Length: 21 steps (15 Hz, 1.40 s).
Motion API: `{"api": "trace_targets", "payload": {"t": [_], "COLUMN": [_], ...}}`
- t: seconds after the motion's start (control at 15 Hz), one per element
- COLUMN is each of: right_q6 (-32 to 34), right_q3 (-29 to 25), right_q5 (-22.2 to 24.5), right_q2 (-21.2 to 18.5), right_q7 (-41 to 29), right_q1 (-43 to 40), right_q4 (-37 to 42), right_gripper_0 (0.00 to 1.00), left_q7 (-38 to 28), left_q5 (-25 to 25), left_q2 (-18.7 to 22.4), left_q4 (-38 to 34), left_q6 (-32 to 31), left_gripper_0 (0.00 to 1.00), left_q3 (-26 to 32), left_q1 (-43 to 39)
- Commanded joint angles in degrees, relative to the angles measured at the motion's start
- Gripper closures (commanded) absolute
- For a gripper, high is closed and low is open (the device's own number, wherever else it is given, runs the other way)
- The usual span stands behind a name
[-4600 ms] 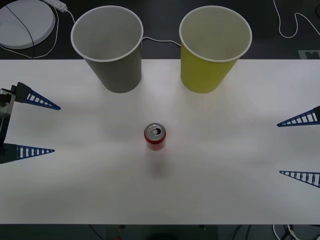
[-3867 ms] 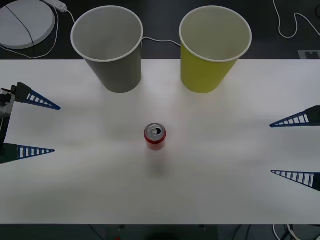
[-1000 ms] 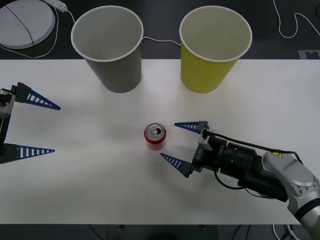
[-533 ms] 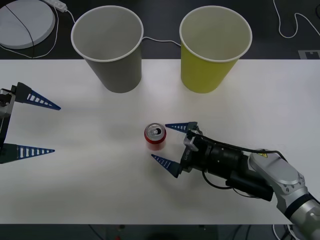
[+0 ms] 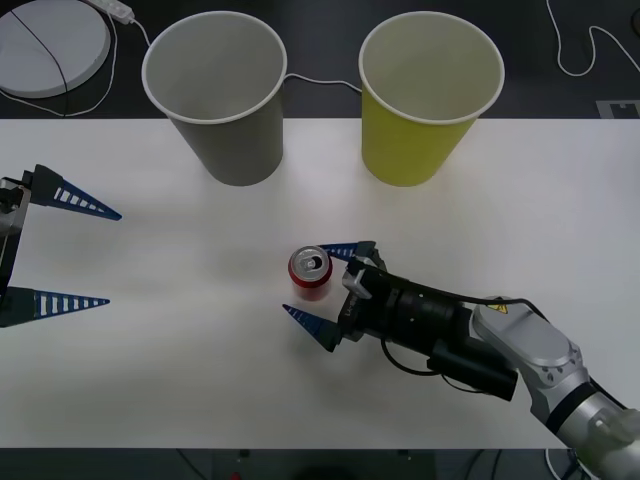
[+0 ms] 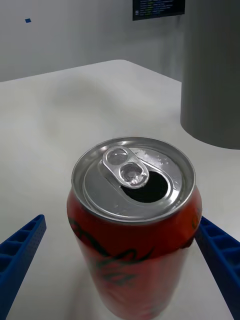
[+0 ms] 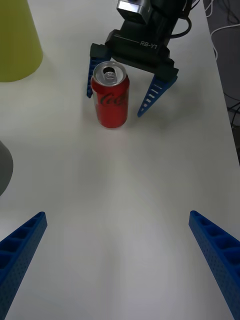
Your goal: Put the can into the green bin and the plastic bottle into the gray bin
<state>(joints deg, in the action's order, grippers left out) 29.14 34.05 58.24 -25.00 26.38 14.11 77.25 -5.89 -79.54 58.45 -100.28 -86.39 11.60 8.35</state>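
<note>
The blue fingers have open ribs [image 5: 342,251]. I expect them to bend around the can [image 5: 310,275] when I close them, while the can keeps its round shape.
The can [image 5: 311,273] is small and red with a silver top, and it stands upright mid-table. My right gripper [image 5: 303,278] is open around it, one blue finger on each side. In the right wrist view the can [image 6: 135,240] sits between the fingers [image 6: 20,260], with a gap on one side. My left gripper [image 5: 114,258] rests open at the table's left edge, far from the can [image 7: 112,100]. The gray bin [image 5: 225,110] and the green bin [image 5: 420,110] stand upright at the back. The plastic bottle is out of view.
Behind the table lie a white round disc [image 5: 50,45] at the back left and cables [image 5: 590,50] at the back right. The right arm's black wrist and silver forearm [image 5: 500,350] stretch across the table's front right.
My right arm came in from the table's right edge and slid leftward until its open fingers straddled the can. The can, both bins and the left arm stayed put.
</note>
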Motion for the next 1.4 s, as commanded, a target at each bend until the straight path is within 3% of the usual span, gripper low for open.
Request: {"api": "trace_targets", "payload": {"t": [0.07, 0.13, 0.27, 0.33, 1.07, 1.2, 1.4], "right_q6": [-0.9, -1.3, -1.8, -2.0, 1.3, 1.5, 2.8], "right_q3": [0.4, 0.4, 0.5, 0.4, -1.2, -1.5, -2.8], "right_q5": [0.0, 0.6, 0.7, 0.8, 0.7, 4.1, 13.9], "right_q2": [0.3, 0.4, 0.5, 0.5, -0.2, -2.0, -5.1], "right_q7": [-0.3, -0.2, -0.3, -0.4, -1.3, -4.2, -15.5], "right_q1": [0.3, 0.4, 0.6, 0.6, 0.6, 0.6, 0.0], "right_q4": [0.0, 0.0, 0.0, 0.0, 0.4, 3.1, 8.2], "right_gripper_0": [0.0, 0.03, 0.88, 0.99, 1.0, 1.0, 1.0], "left_q7": [0.0, 0.0, 0.0, 0.0, 0.0, 0.0, 0.0], "left_q5": [0.0, 0.0, 0.0, 0.0, 0.0, 0.0, 0.0], "left_q2": [0.0, 0.0, 0.0, 0.0, 0.0, 0.0, 0.0], "left_q4": [0.0, 0.0, 0.0, 0.0, 0.0, 0.0, 0.0], "left_q6": [0.0, 0.0, 0.0, 0.0, 0.0, 0.0, 0.0], "left_gripper_0": [0.0, 0.0, 0.0, 0.0, 0.0, 0.0, 0.0], "left_q3": [0.0, 0.0, 0.0, 0.0, 0.0, 0.0, 0.0], "left_q1": [0.0, 0.0, 0.0, 0.0, 0.0, 0.0, 0.0]}}
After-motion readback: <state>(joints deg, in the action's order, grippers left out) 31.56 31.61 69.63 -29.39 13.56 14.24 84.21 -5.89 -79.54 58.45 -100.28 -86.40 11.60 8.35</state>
